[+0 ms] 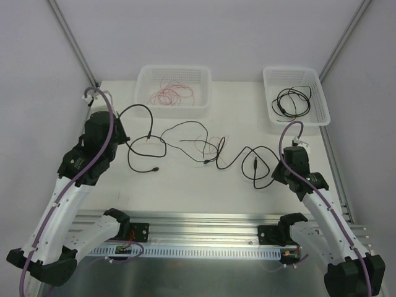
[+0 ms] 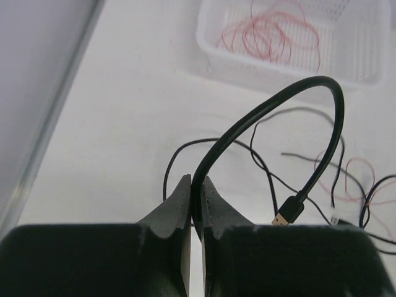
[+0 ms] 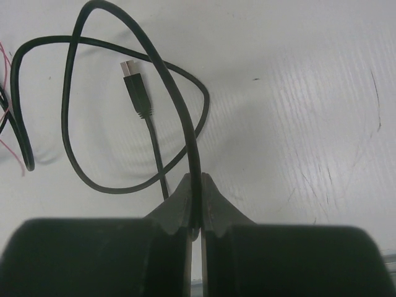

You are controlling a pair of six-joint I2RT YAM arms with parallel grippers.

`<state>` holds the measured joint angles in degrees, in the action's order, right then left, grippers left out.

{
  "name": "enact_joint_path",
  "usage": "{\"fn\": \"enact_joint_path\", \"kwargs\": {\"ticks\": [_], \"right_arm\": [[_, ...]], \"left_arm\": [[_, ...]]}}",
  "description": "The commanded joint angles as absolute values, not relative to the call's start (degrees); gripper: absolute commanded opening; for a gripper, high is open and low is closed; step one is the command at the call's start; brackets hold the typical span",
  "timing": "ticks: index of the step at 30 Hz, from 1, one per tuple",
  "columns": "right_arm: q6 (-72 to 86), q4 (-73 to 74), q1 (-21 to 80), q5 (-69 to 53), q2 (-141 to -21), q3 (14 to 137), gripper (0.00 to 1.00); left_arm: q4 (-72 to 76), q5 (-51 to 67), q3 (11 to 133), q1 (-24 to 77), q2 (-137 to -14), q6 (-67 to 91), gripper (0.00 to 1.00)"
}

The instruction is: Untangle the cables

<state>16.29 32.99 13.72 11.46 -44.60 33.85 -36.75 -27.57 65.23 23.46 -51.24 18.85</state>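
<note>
The thinner black wire lies across the cable in my left gripper. So I should quickly swing that cable up and then back, and then pull the wire away with my right gripper.
A long black cable lies in loose loops across the table from left to right, with a thinner black wire crossing it. A fine red-pink wire tangles with it near the middle. My left gripper is shut on the cable's left part; in the left wrist view my gripper pinches the cable, which arches up and ends in a USB plug. My right gripper is shut on the right part; in the right wrist view my gripper pinches the cable near another plug.
A white basket at the back left holds coiled red-pink wire; it also shows in the left wrist view. A second white basket at the back right holds a coiled black cable. Frame posts stand at the back corners.
</note>
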Motion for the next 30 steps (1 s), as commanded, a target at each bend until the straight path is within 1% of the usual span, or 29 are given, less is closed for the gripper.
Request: {"fn": "enact_joint_path", "kwargs": {"ticks": [1,4,8,10,11,14,16,18,19,20,22,23,24,25,26,28,29,30], "right_arm": [[16.87,34.36,11.96,11.60,-44.38,33.58,0.01],[16.70,34.54,10.37,10.46,-44.12,33.22,0.01],[16.44,35.07,9.76,11.07,-43.68,33.22,0.01],[16.09,35.68,9.41,11.42,-43.86,33.48,0.01],[16.08,36.12,9.23,11.51,-44.03,33.49,0.01],[16.35,36.74,8.09,11.69,-44.03,33.14,0.01],[16.52,37.00,7.04,11.43,-43.77,32.87,0.01],[15.74,37.09,6.94,10.38,-43.68,33.22,0.04],[15.04,37.09,6.94,9.50,-43.59,33.48,0.06],[13.20,37.09,7.03,8.45,-43.59,34.62,0.13],[11.09,37.18,7.12,4.67,-43.51,35.77,0.21],[10.12,37.26,7.29,3.01,-43.33,36.55,0.32],[8.54,37.79,7.56,0.64,-42.90,38.04,0.38],[7.57,37.88,8.25,-1.39,-42.54,38.93,0.44],[6.51,37.97,8.70,-2.89,-41.41,39.72,0.53],[3.88,38.76,10.62,-6.06,-40.43,42.70,0.59],[2.82,39.11,11.50,-7.02,-39.65,43.67,0.65],[1.86,39.29,12.56,-9.12,-39.46,45.07,0.67]], "left_arm": [[-42.44,-36.28,75.63,22.68,-49.92,9.16,0.00],[-43.94,-40.41,82.76,22.50,-50.62,5.90,0.00],[-44.21,-43.49,88.32,22.50,-52.03,2.47,0.01],[-44.12,-47.88,90.08,22.50,-53.52,-1.55,0.01],[-44.03,-54.25,90.44,22.41,-54.66,-2.89,0.01],[-43.95,-61.41,91.58,21.45,-55.55,-6.23,0.01],[-43.42,-63.10,91.58,20.75,-55.98,-7.11,0.01],[-43.68,-59.88,91.32,20.74,-56.34,-6.95,0.01],[-43.77,-57.07,90.01,20.83,-56.08,-5.38,0.01],[-43.68,-48.25,88.78,20.74,-54.86,-4.23,0.01],[-43.42,-38.20,84.74,20.83,-53.18,-0.12,0.01],[-43.16,-33.62,83.25,20.83,-52.39,2.26,0.01],[-42.72,-29.66,81.67,20.83,-51.16,3.76,0.01],[-42.11,-22.22,78.43,20.83,-50.80,5.87,0.01],[-41.32,-19.28,76.92,20.74,-50.37,6.76,0.01],[-40.26,-11.65,72.35,20.83,-49.84,8.70,0.01],[-38.86,-9.43,70.85,20.74,-49.05,9.05,0.01],[-37.98,-7.75,67.71,20.83,-48.35,9.40,0.01]]}}
